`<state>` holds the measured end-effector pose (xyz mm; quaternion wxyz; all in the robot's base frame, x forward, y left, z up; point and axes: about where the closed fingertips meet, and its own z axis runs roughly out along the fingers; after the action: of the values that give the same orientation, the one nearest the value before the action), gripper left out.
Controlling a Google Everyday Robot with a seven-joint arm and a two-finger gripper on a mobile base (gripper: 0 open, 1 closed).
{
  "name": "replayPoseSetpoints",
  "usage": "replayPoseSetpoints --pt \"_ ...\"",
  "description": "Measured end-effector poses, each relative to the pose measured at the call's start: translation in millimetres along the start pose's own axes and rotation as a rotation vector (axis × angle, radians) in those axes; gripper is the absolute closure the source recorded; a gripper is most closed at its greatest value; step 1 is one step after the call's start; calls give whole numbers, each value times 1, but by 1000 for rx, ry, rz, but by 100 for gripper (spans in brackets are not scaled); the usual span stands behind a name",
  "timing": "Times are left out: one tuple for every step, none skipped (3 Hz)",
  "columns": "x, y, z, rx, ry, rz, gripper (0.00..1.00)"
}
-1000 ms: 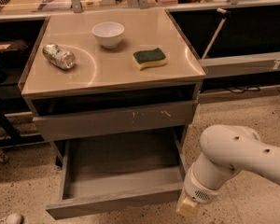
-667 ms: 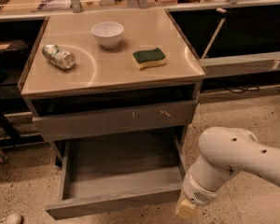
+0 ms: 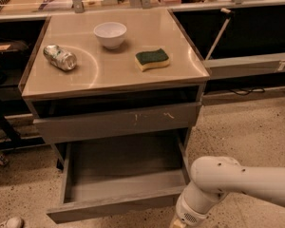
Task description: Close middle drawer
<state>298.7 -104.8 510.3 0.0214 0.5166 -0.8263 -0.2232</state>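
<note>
My gripper is on the outer side of the middle drawer's front (image 3: 114, 206). I should next push the front (image 3: 167, 199) toward the cabinet so that the drawer slides inward.
The middle drawer (image 3: 118, 175) is a wide shallow grey box pulled far out of the cabinet, with a bare grey floor and a plain front (image 3: 109, 208) low in the camera view. Above it is a grey drawer front with white scuff marks (image 3: 118, 120), standing slightly out from the cabinet. My gripper (image 3: 176, 223) is at the bottom edge of the view, just off the right end of the middle drawer's front. It is mostly cut off by the frame. My white arm (image 3: 228, 182) reaches in from the right.
The cabinet top (image 3: 85, 75) carries a crushed can (image 3: 60, 57), a white bowl (image 3: 110, 34) and a green-and-yellow sponge (image 3: 152, 59). Dark shelving stands left and right of the cabinet. The floor (image 3: 247, 132) is speckled. A shoe tip (image 3: 7, 222) shows at bottom left.
My arm has dropped lower in the view and shifted slightly left. The drawer and the things on the cabinet top have not moved.
</note>
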Motion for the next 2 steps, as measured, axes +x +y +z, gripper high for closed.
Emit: replayPoseSetpoints --pt "-8 -17 36 -12 -4 26 100" --pt "-14 -32 59 -18 -7 44 100"
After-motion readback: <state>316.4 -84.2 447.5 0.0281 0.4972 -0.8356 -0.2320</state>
